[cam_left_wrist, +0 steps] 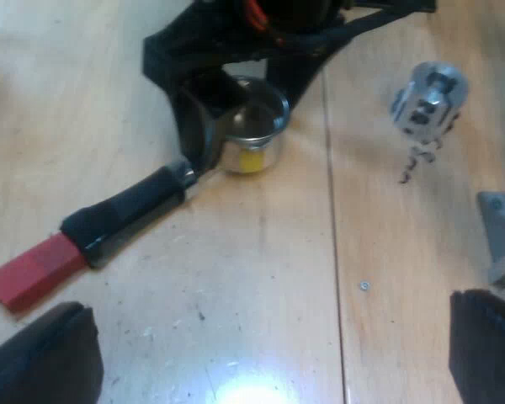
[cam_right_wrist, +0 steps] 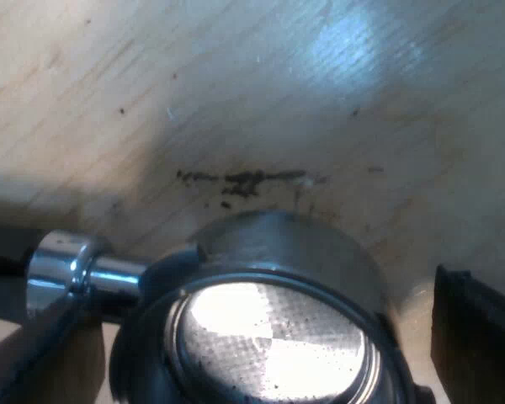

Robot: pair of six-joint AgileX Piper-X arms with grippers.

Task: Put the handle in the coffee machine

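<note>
My right gripper will lift the round basket (cam_left_wrist: 255, 124) off the table, and the dark handle (cam_left_wrist: 128, 215) with the red tip will come up too because it is joined to the round basket.
The metal holder (cam_left_wrist: 248, 139) lies flat on the wooden table, its dark handle (cam_left_wrist: 130, 210) ending in a red tip (cam_left_wrist: 34, 271). My right gripper (cam_left_wrist: 227, 93) hangs over the holder's basket, one black finger (cam_left_wrist: 194, 126) down beside the neck. In the right wrist view the basket (cam_right_wrist: 273, 341) with its perforated bottom sits between the fingers of my right gripper (cam_right_wrist: 252, 362); one finger (cam_right_wrist: 475, 337) stands a little apart from the rim. My left gripper (cam_left_wrist: 261, 362) is open above bare wood, short of the handle.
A silver metal cylinder (cam_left_wrist: 429, 97) lies on the table beyond the basket, with thin coiled wires sticking out of it. A grey part (cam_left_wrist: 501, 236) sticks in near my left gripper's finger. Coffee specks (cam_right_wrist: 244, 181) mark the wood by the basket.
</note>
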